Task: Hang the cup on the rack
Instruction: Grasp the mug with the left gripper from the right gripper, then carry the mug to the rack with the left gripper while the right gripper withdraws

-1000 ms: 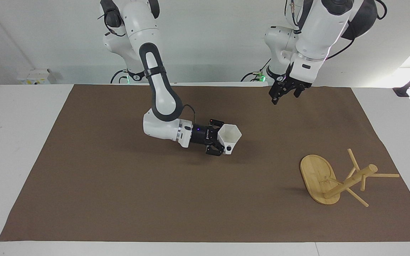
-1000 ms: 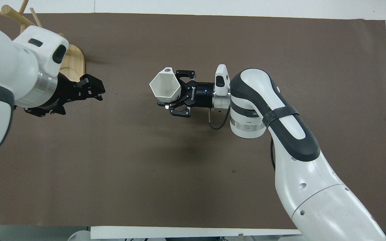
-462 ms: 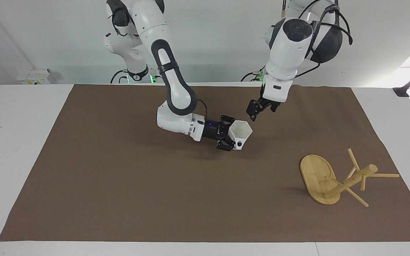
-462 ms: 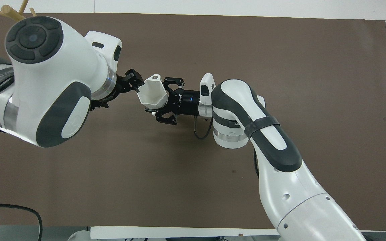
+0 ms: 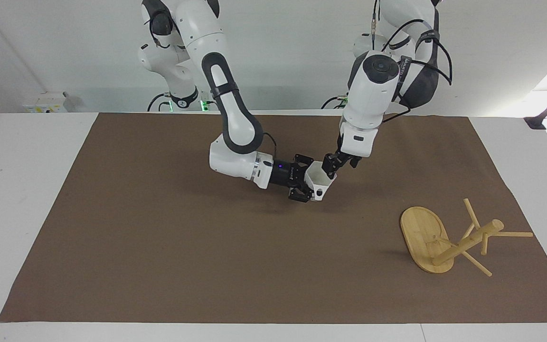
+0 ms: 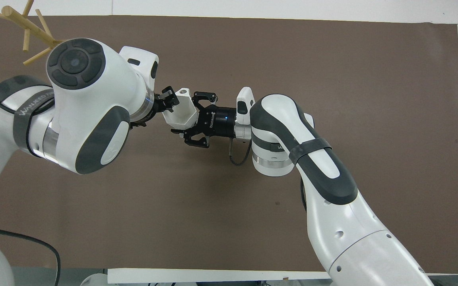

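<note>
The cup's rim (image 5: 323, 167) is at my left gripper, so next my right gripper opens around the cup's body (image 6: 184, 112) and moves back before my left gripper hangs up the cup.
The white faceted cup (image 5: 317, 181) is held on its side in my right gripper (image 5: 306, 178), a little above the brown mat near the table's middle, with its mouth turned toward the left arm's end. My left gripper (image 5: 331, 164) comes down from above and is at the cup's rim. In the overhead view the cup (image 6: 183, 113) sits between the right gripper (image 6: 192, 118) and the left gripper (image 6: 167, 101). The bamboo rack (image 5: 423, 237) stands upright toward the left arm's end, farther from the robots than the cup.
The brown mat (image 5: 159, 237) covers most of the white table. In the overhead view only the rack's pegs (image 6: 26, 28) show; the left arm covers its base. A small white box (image 5: 48, 102) stands at the table's edge nearest the robots.
My right gripper carried the cup toward the left arm's end, then stopped. My left arm swung down and in from over the mat until its gripper reached the cup's rim.
</note>
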Robot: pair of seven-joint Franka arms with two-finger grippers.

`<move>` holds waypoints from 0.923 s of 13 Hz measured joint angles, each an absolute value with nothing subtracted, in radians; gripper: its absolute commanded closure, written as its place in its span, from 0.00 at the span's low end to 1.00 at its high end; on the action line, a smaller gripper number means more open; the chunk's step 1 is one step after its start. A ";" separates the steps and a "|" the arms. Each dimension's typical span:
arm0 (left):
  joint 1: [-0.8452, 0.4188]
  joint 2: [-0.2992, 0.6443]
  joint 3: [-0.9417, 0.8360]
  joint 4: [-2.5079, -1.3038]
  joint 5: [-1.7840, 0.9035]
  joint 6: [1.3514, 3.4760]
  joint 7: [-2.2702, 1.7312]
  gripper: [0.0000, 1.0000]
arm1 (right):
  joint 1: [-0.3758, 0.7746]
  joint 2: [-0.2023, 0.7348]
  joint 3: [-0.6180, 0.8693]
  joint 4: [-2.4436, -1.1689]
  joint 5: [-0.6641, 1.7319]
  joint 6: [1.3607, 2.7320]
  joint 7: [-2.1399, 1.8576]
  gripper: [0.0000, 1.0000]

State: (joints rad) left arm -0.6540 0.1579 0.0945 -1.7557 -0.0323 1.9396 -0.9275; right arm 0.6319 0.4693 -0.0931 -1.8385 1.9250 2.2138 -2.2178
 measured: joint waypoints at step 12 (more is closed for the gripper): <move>-0.675 0.168 0.101 -1.754 -0.048 2.017 -0.935 1.00 | 0.622 0.469 -0.091 -1.825 1.938 2.247 -2.229 0.00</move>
